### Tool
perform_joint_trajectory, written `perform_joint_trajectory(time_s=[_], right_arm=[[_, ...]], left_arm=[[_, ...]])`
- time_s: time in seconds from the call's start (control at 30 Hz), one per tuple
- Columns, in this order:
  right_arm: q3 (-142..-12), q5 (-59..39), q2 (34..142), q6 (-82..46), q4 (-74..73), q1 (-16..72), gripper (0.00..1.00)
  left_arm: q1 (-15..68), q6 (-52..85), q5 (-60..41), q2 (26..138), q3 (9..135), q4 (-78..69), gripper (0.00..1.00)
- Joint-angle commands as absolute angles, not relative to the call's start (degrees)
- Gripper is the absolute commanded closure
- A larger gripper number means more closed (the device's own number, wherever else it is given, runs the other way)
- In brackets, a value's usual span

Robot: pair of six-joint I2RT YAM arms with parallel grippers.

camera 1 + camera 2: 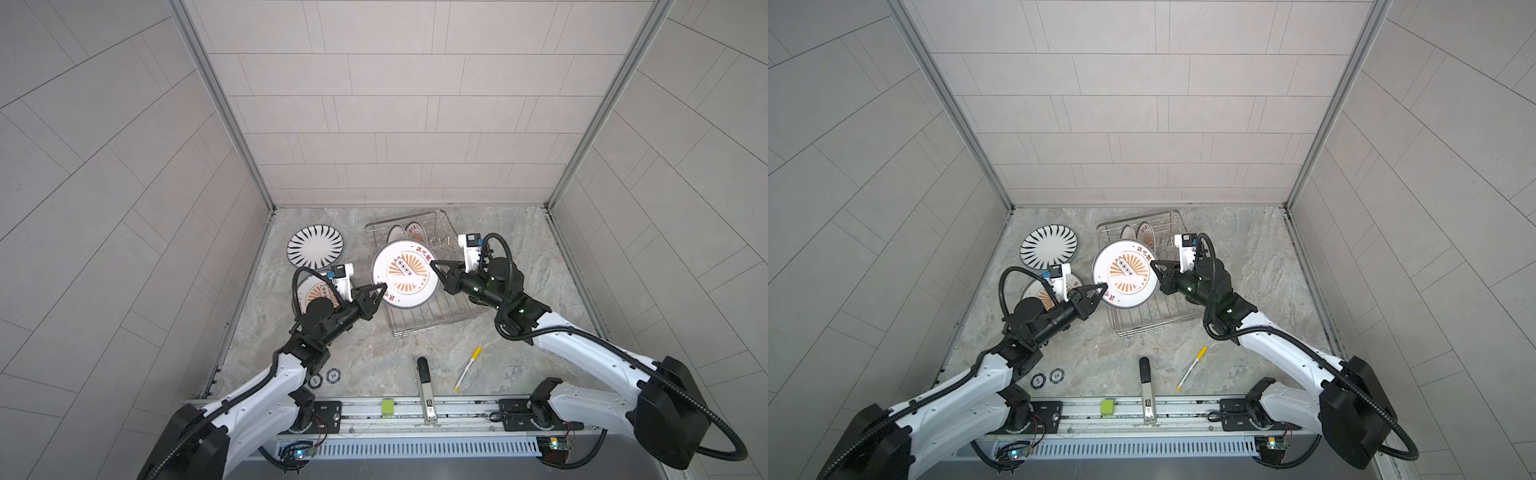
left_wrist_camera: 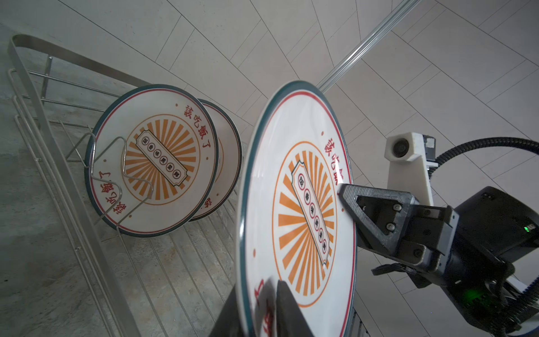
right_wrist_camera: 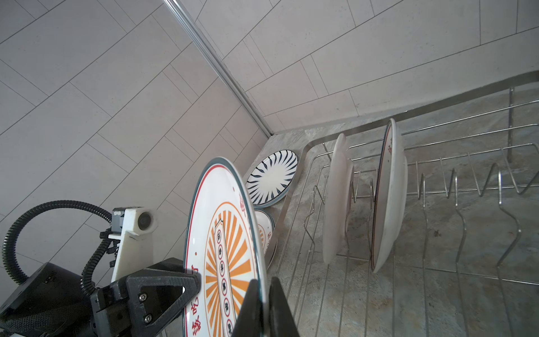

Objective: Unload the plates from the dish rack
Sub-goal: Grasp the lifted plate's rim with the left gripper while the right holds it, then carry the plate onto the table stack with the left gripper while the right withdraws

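I should open my right gripper and move it away before my left gripper lays the raised plate on the sunburst plate [image 1: 314, 295], because my grippers are holding the raised plate's opposite rims [image 1: 432, 279].
A white plate [image 1: 405, 274] [image 1: 1125, 274] with an orange sunburst hangs tilted above the dish rack [image 1: 432, 328] [image 2: 29, 96]. My right gripper [image 1: 434, 264] [image 3: 264, 306] is shut on its right rim. My left gripper [image 1: 382, 286] [image 2: 262, 315] is closing on the opposite rim, one finger on each side. Two more plates [image 2: 151, 157] [image 3: 390, 192] stand upright between the prongs at the rack's far end. On the table left of the rack lie a black-striped plate [image 1: 316, 246] and a sunburst plate [image 1: 316, 289], the latter partly hidden under my left wrist.
Two poker chips [image 1: 333, 375] lie beside the left arm. A black-and-silver tool [image 1: 424, 386] and a yellow-capped marker [image 1: 467, 368] lie near the front edge. A green block [image 1: 387, 406] sits on the front rail. Tiled walls close in three sides.
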State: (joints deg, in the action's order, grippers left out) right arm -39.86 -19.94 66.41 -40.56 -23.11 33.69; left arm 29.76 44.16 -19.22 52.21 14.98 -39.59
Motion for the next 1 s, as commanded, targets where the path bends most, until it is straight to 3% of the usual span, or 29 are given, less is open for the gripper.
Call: perform_joint_trajectory(time_s=[0.0, 0.1, 0.2, 0.5, 0.8, 0.87, 0.97], right_arm=[[-40.3, -20.1, 67.6, -40.9, -27.3, 33.7, 1.0], [-40.8, -19.8, 68.8, -39.6, -26.4, 34.2, 0.99], [-41.5, -19.1, 69.7, -38.1, -24.7, 35.0, 0.9], [-41.5, -14.4, 70.6, -35.3, -21.7, 36.8, 0.5], [-41.1, -11.0, 71.1, -33.9, -20.1, 37.2, 0.38], [-40.8, -10.1, 70.9, -33.8, -20.0, 37.3, 0.33], [-40.0, -6.8, 70.2, -32.7, -19.7, 38.8, 0.17]], left_arm=[[30.1, 45.1, -18.1, 53.3, 16.5, -42.5, 0.82], [30.1, 46.5, -17.2, 54.7, 16.3, -44.9, 0.91], [30.1, 47.9, -16.6, 55.9, 16.1, -47.0, 0.99], [29.9, 52.7, -11.8, 57.9, 13.5, -54.3, 1.0], [29.8, 55.7, -11.8, 57.1, 14.1, -53.5, 1.0], [29.5, 57.4, -10.6, 57.3, 14.0, -53.1, 1.0], [29.4, 60.9, -6.5, 58.2, 12.6, -54.9, 1.0]])
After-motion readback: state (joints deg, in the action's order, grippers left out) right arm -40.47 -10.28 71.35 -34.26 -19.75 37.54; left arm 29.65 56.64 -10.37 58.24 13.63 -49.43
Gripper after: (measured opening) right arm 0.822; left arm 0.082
